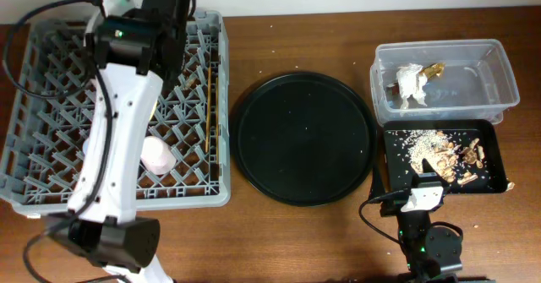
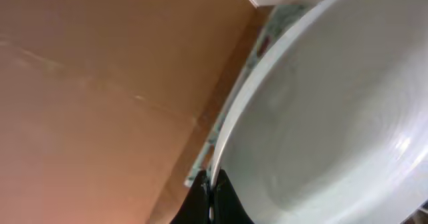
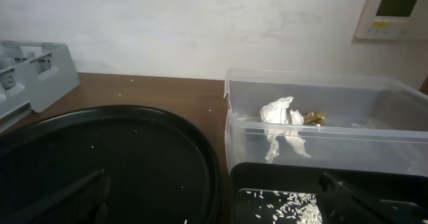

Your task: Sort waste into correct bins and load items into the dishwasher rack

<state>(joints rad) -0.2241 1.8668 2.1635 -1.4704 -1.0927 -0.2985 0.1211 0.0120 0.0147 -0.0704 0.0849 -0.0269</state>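
The pale grey-white plate is hanging on edge above the grey rack's free wires, so the robot's left gripper should go on lowering it until the wires hold it up.
My left gripper is shut on the rim of the pale grey-white plate and holds it on edge over the far left of the grey dishwasher rack; the arm hides most of the plate from overhead. A pink cup and wooden chopsticks lie in the rack. The white napkin and the gold-brown scrap lie in the clear tub. Beige crumbs lie in the shallow black tray. My right gripper is open and empty near that tray's front left corner. Only slivers of the yellow bowl and blue cup show beside the left arm.
A large round black tray with a few specks lies between the rack and the bins; it also shows in the right wrist view. Small crumbs dot the brown table. The right arm's base sits at the front edge.
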